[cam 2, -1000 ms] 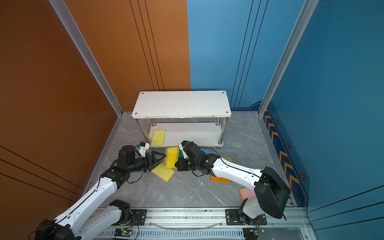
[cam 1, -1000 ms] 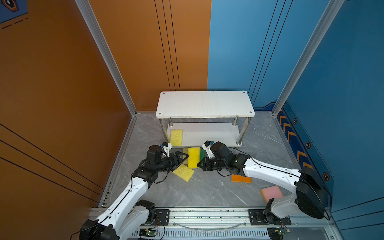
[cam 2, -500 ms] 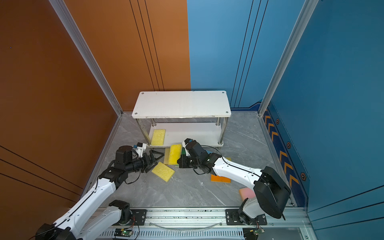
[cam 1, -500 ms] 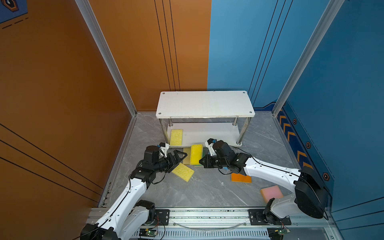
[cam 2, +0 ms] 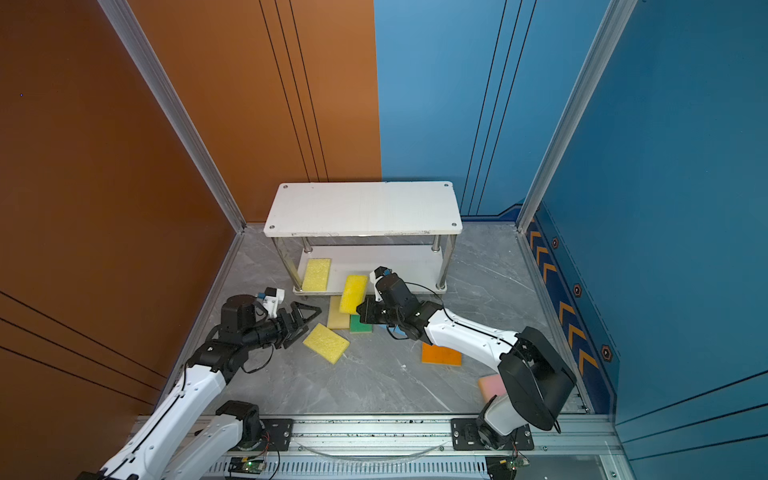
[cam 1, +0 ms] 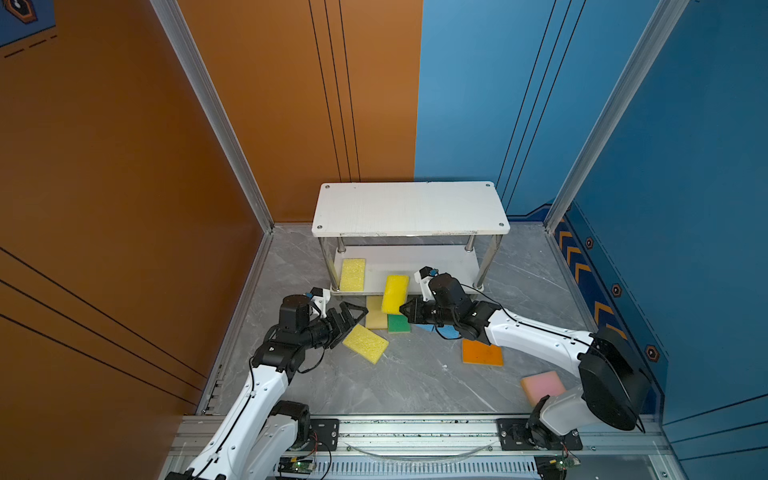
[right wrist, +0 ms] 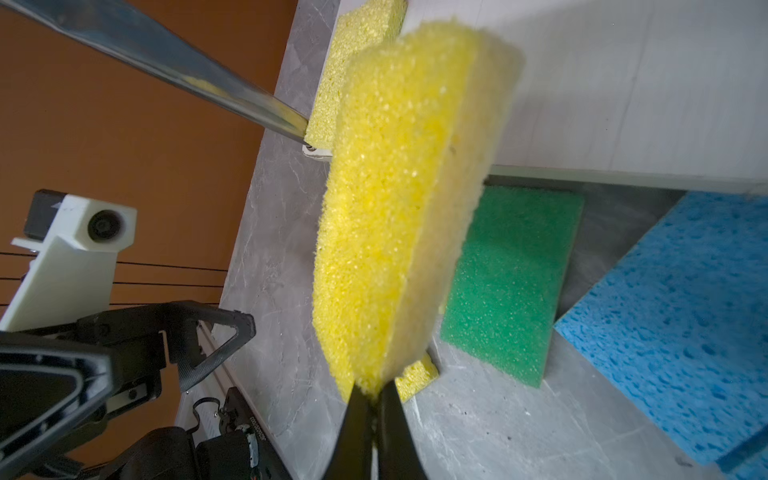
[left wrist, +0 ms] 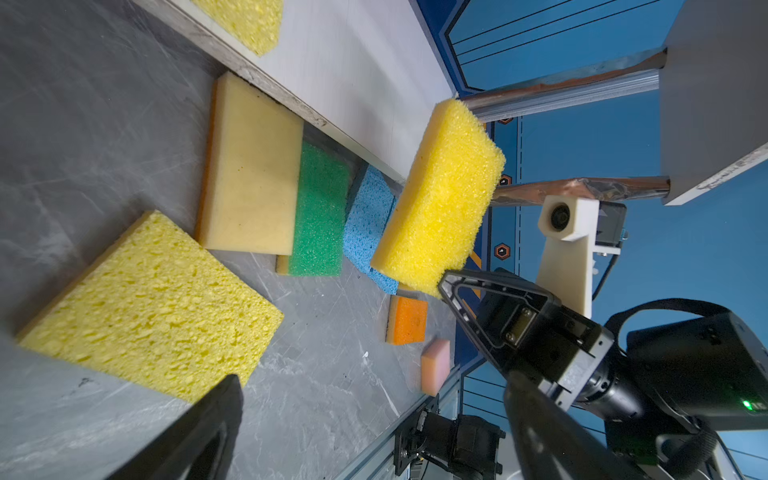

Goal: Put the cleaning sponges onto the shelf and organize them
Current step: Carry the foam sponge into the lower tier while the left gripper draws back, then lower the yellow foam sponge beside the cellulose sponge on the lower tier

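Note:
The thick yellow sponge (cam 1: 395, 293) is parallel to the flat yellow sponge, so my right gripper should keep moving inward and let go of it on the open lower board (cam 1: 377, 269) beside the flat one.
My right gripper (cam 1: 405, 309) (right wrist: 376, 399) is shut on one end of a thick yellow sponge (cam 1: 395, 293) (right wrist: 395, 199). The sponge is raised at the front edge of the white shelf (cam 1: 411, 208), over its lower board (cam 2: 399, 266). A flat yellow sponge (cam 1: 353, 274) lies on that lower board at the left end. My left gripper (cam 1: 353, 318) (left wrist: 374, 415) stands open and empty, just above another yellow sponge (cam 1: 365, 343) (left wrist: 153, 299) on the floor. Beige (left wrist: 249, 178), green (left wrist: 320, 212) and blue (left wrist: 370, 224) sponges lie side by side against the shelf's front.
An orange sponge (cam 1: 482, 352) lies on the grey floor under the right arm. A pink one (cam 1: 542, 386) sits near that arm's base. The shelf's metal posts (cam 1: 484, 266) stand close to the held sponge. Walls enclose the floor on the left, back and right.
The left gripper has opened wider and drawn back from the thick yellow sponge toward the left. The right gripper has carried that sponge a little closer to the shelf.

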You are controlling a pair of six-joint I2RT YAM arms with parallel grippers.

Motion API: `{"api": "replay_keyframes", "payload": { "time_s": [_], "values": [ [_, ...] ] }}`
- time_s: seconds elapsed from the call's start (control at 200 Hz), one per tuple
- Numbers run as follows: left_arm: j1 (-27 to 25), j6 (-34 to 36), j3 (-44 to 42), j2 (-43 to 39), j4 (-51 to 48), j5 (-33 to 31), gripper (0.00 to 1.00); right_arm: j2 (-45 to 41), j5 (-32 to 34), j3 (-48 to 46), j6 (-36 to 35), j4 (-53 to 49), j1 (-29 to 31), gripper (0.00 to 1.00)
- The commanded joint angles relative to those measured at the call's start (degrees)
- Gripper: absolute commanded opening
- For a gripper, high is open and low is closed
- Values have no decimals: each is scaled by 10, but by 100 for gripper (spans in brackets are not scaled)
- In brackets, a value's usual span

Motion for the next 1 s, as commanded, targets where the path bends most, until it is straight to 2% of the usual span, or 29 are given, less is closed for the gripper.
{"api": "replay_keyframes", "payload": {
  "time_s": [0.0, 0.546, 0.996],
  "values": [
    [10, 11, 4, -13, -17, 15, 98, 31, 1, 33, -1, 32, -13, 0],
    [66, 34, 1, -25, -49, 61, 98, 222, -127, 206, -34, 12, -74, 0],
    [96, 38, -7, -29, -52, 87, 98, 300, -188, 282, -38, -19, -90, 0]
  ]
}}
